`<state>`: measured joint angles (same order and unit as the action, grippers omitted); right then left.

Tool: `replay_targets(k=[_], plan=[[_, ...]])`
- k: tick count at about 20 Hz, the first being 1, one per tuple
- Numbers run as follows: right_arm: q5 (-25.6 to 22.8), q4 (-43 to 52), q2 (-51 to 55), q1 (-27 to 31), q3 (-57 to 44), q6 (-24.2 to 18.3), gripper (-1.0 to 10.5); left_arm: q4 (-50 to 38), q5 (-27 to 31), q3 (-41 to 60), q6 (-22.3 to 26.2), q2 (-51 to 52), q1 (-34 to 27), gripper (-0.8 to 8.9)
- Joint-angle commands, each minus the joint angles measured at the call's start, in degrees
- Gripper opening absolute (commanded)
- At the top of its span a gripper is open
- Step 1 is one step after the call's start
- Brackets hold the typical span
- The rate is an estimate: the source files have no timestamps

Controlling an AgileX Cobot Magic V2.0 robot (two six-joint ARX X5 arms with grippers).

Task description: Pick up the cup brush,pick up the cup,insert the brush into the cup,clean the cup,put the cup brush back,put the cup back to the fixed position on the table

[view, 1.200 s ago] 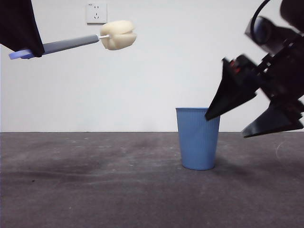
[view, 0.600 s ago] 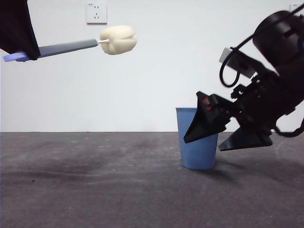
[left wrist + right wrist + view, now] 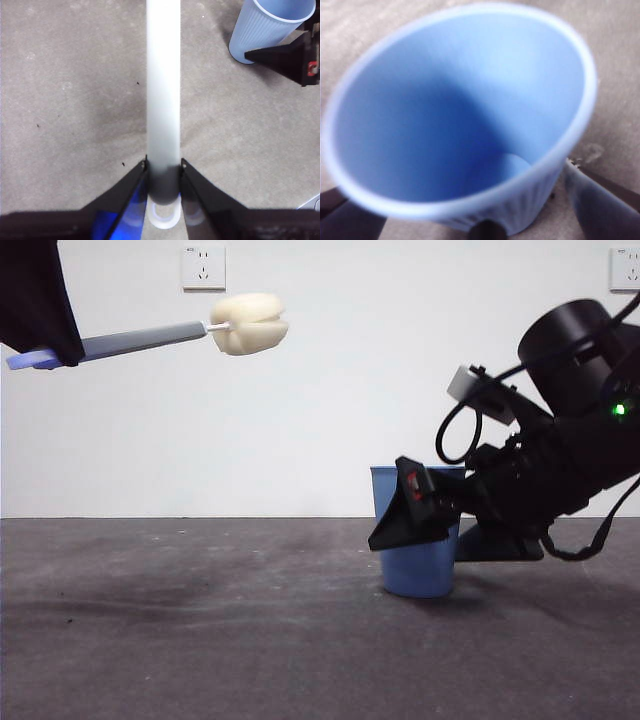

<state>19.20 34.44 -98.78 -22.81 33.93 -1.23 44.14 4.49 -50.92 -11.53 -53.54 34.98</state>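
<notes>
The cream sponge head looks narrower than the blue cup [image 3: 417, 568] at its opening [image 3: 390, 470]. The cup should slip over the sponge head when I tip it sideways toward the brush.
The cup brush is held high at the left, level, with its cream sponge head [image 3: 250, 323] pointing right and its grey handle [image 3: 140, 340] running back into my left gripper [image 3: 45, 350]. In the left wrist view the gripper [image 3: 163, 172] is shut on the pale handle [image 3: 163, 85]. The blue ribbed cup [image 3: 418, 565] stands upright on the table [image 3: 200, 620]. My right gripper [image 3: 415, 548] is low beside it and open, one jaw in front of the cup and one behind. The right wrist view looks down into the cup [image 3: 465, 110], with the gripper [image 3: 460, 200] straddling it.
Two white wall sockets [image 3: 203, 267] [image 3: 625, 268] sit high on the pale back wall. The left wrist view also catches the cup [image 3: 270, 25] and one black jaw of the right gripper against its side. Bare dark table stretches left of the cup.
The right gripper has come down and to the left, from above and beside the cup to straddling it. The brush and left gripper have barely moved.
</notes>
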Motion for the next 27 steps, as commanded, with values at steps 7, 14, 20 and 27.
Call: replay_targets(k=[7,14,20,27], plan=[[-1.70,4.76,-3.76,-0.17,-0.50,2.84,3.6,-0.28,-0.02,0.17,0.66,0.11,-0.20,-0.09],[-1.70,4.79,-3.76,-0.17,-0.50,2.71,0.7,-0.26,-0.04,0.17,0.68,0.11,-0.20,-0.09],[-1.33,2.64,-1.86,-0.17,-0.50,3.34,-0.1,2.51,-0.02,0.17,2.91,0.11,-0.20,-0.09],[-9.16,-27.91,18.25,-0.94,2.03,-6.86,-0.1,5.57,-0.22,0.17,12.59,0.11,-0.22,-0.09]])
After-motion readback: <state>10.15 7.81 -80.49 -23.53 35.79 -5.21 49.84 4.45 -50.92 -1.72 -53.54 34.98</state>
